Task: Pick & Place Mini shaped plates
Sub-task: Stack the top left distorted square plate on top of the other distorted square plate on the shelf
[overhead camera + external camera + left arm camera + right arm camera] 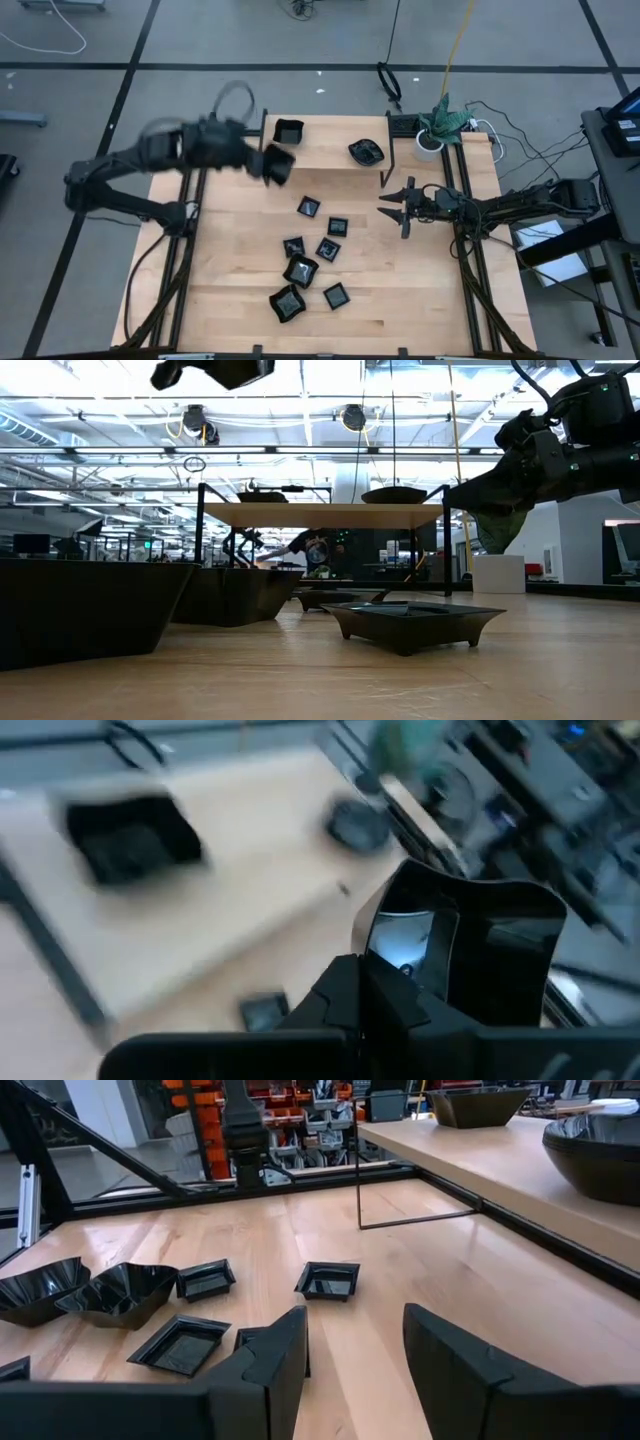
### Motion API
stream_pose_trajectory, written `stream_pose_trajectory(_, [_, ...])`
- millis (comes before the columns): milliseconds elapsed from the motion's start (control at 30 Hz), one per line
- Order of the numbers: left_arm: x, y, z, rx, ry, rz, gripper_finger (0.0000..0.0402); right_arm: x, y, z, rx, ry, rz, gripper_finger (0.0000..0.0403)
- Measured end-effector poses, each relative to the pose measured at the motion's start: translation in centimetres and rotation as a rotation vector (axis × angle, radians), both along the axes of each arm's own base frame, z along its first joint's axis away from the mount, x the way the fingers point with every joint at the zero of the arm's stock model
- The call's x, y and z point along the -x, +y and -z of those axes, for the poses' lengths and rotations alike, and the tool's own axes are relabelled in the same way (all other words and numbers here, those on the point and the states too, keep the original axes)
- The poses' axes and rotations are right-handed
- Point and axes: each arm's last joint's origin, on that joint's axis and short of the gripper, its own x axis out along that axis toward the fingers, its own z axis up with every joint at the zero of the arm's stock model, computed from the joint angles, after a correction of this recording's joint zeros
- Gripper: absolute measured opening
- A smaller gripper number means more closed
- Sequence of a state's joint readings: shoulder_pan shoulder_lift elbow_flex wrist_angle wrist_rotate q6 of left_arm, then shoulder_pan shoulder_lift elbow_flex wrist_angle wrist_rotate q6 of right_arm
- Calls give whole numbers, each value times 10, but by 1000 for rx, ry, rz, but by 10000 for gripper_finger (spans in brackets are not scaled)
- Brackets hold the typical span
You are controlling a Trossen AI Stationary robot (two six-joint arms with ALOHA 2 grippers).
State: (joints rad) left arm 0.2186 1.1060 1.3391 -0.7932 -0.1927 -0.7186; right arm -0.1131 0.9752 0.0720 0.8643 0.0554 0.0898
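Observation:
My left gripper is carrying the held dish (278, 166), which has the same wavy square rim as the square dish on the shelf (288, 131). It should carry on taking the held dish there until the two dishes nest.
My left gripper (262, 160) is shut on a black square dish (280, 166) and holds it in the air beside the near edge of a raised wooden shelf (330, 145). It shows at the top of the low view (215, 370). A square dish (288, 130) and a roundish dish (366, 152) rest on the shelf. Several small black dishes (310, 207) lie on their bases on the table below. My right gripper (400, 205) is open and empty at the table's right, with the dishes (328, 1280) ahead of it. My left gripper holds the square dish by one side of its rim (400, 955), pinched between its two fingers. The fingers themselves hide the exact place of contact. The dish (470, 940) is lifted clear of the table and shelf and stands tilted on edge beyond the fingers.
The shelf stands on thin black legs (358, 1175) over the far part of the table. A white pot with a green plant (440, 125) stands at the far right corner. Black frame rails (470, 270) run along the table's left and right sides.

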Motion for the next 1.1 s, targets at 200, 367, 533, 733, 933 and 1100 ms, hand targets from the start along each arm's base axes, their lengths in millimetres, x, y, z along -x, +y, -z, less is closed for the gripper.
stream_pose_trajectory(200, [4, 60, -36, -9, 51, -114, 2, 0, 0, -1, 1, -6, 0, 157])
stream_pose_trajectory(367, [-8, 111, -17, 50, 134, -198, 2, 0, 0, -1, 1, -9, 0, 157])
stream_pose_trajectory(533, [-23, 160, 21, 151, 240, -296, 2, 0, 0, -1, 0, -12, 0, 157])
stream_pose_trajectory(733, [-42, 186, 58, 234, 327, -313, 7, 0, 0, -1, -1, -14, -3, 157])
stream_pose_trajectory(933, [-50, 193, 73, 278, 353, -314, 3, 0, 0, -1, -2, -14, -4, 157])
stream_pose_trajectory(1100, [-51, 193, 73, 280, 354, -318, 17, 0, 0, -1, -2, -14, -4, 157])
